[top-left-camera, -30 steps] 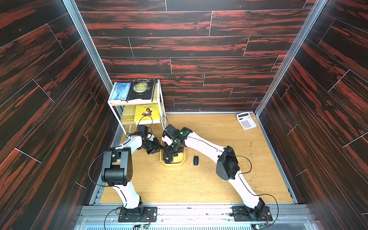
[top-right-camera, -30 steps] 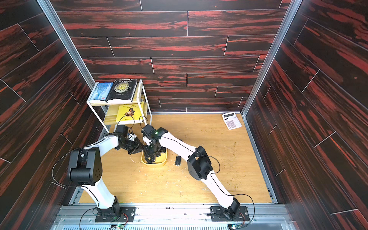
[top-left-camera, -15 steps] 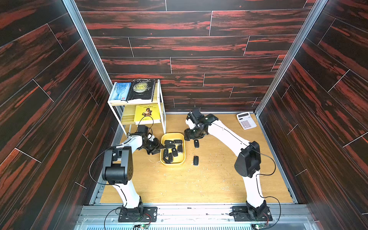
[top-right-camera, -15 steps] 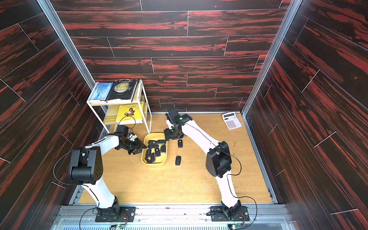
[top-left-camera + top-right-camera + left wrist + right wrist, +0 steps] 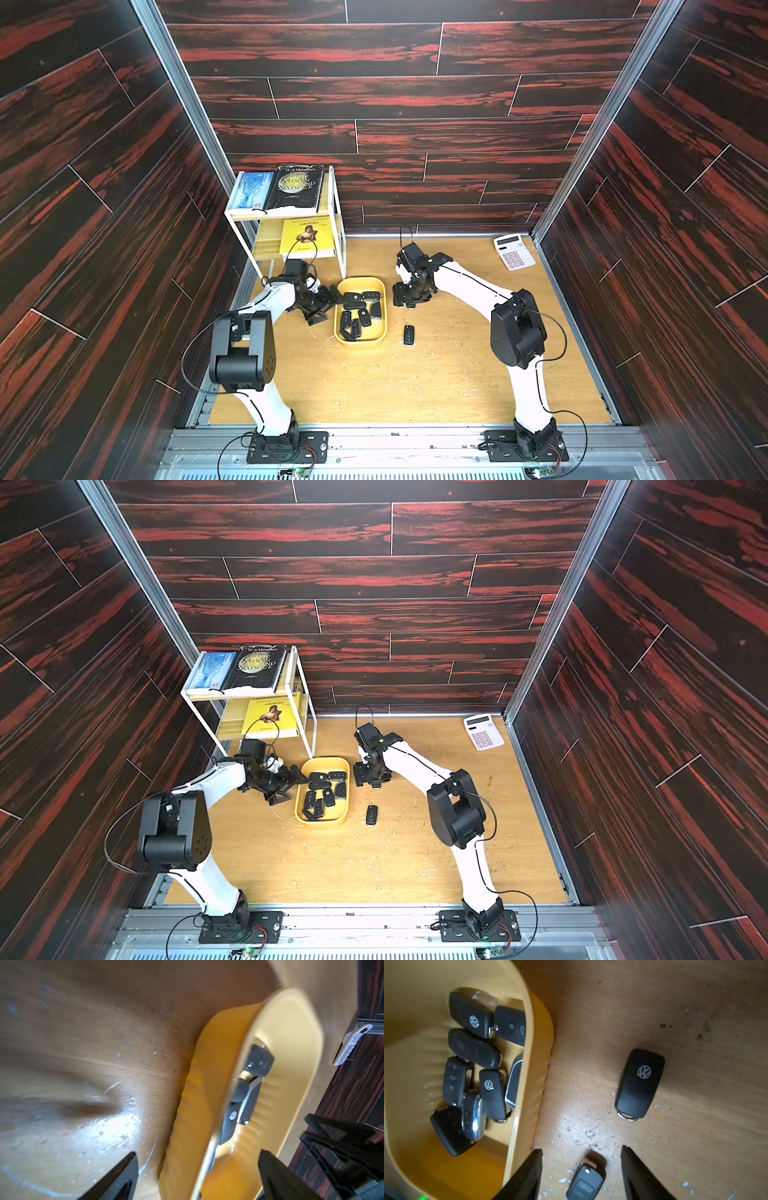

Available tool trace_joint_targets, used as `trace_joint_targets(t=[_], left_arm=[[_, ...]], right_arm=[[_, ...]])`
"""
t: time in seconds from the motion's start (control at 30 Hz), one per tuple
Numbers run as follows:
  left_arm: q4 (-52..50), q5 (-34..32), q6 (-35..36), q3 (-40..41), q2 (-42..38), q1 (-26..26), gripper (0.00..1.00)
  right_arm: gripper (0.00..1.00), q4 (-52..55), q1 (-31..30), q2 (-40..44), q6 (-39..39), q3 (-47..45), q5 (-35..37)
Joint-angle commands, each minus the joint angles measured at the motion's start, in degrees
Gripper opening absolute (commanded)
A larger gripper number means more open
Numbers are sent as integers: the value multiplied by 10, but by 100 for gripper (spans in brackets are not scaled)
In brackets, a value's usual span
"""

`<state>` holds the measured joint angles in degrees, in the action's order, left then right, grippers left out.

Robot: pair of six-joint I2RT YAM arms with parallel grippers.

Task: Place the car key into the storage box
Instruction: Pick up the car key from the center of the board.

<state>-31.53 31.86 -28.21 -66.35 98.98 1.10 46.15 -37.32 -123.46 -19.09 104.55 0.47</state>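
Note:
Next, my right gripper picks up the car key (image 5: 640, 1084) and passes it to my left gripper, because the storage box (image 5: 360, 311) is between my left gripper and the car key.
The yellow storage box (image 5: 360, 341) (image 5: 322, 820) sits left of the table's middle with several black key fobs (image 5: 473, 1051) in it. One car key (image 5: 586, 1182) lies on the wood just right of the box, ahead of the fingertips of my open right gripper (image 5: 581, 1151) (image 5: 409, 297), untouched. A second car key (image 5: 640, 1084) (image 5: 409, 335) (image 5: 372, 815) lies nearer the front. My left gripper (image 5: 197, 1155) (image 5: 328, 305) stands open astride the box's left wall (image 5: 207, 1084), holding nothing.
A white two-tier rack (image 5: 332, 232) with books stands at the back left, close behind the box. A white calculator (image 5: 513, 252) (image 5: 483, 732) lies at the back right corner. Dark wood-pattern walls enclose the table on three sides.
My right arm left the box, swung to the back right, then came down over the key beside the box. My left gripper went from shut to open at the box's left wall.

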Motion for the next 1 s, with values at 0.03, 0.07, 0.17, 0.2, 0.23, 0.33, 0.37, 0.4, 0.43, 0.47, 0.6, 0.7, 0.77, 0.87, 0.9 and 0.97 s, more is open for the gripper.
trace_joint_targets(t=[0.03,0.07,0.17,0.2,0.23,0.33,0.37,0.4,0.43,0.47,0.6,0.7,0.77,0.87,0.9,0.97], left_arm=[[-44,-57,23,-12,-96,-2,100],[-49,-64,26,-14,-113,-4,100],[-59,-83,31,-17,-179,-8,100],[-57,-92,31,-18,-203,-10,100],[-57,-101,33,-18,-226,-11,100],[-64,-118,33,-18,-274,-12,100],[-71,-118,35,-21,-281,-12,100],[-79,-117,38,-26,-285,-12,100],[-86,-114,40,-29,-287,-12,100],[-88,-112,39,-29,-288,-12,100],[-88,-110,35,-25,-294,-12,100],[-86,-105,29,-26,-300,-12,100],[-84,-102,25,-28,-308,-13,100],[-86,-93,22,-39,-325,-13,100],[-85,-90,22,-44,-335,-14,100],[-84,-80,19,-53,-350,-15,100]], right_arm=[[64,-9,8,-36,-9,9,21],[64,-7,10,-43,-10,11,24],[64,-6,15,-56,-13,14,38],[65,-9,15,-58,-14,11,40],[65,-14,15,-57,-14,9,46],[67,-19,16,-62,-17,12,50],[67,-17,16,-64,-19,16,54],[68,-15,16,-67,-19,20,54],[68,-14,16,-70,-20,23,56],[68,-12,16,-74,-21,26,58],[68,2,16,-93,-20,45,62],[67,12,16,-109,-18,57,73],[65,17,17,-115,-17,61,85],[64,22,21,-123,-17,62,101],[64,23,23,-127,-18,62,102],[60,22,25,-127,-17,59,104]])
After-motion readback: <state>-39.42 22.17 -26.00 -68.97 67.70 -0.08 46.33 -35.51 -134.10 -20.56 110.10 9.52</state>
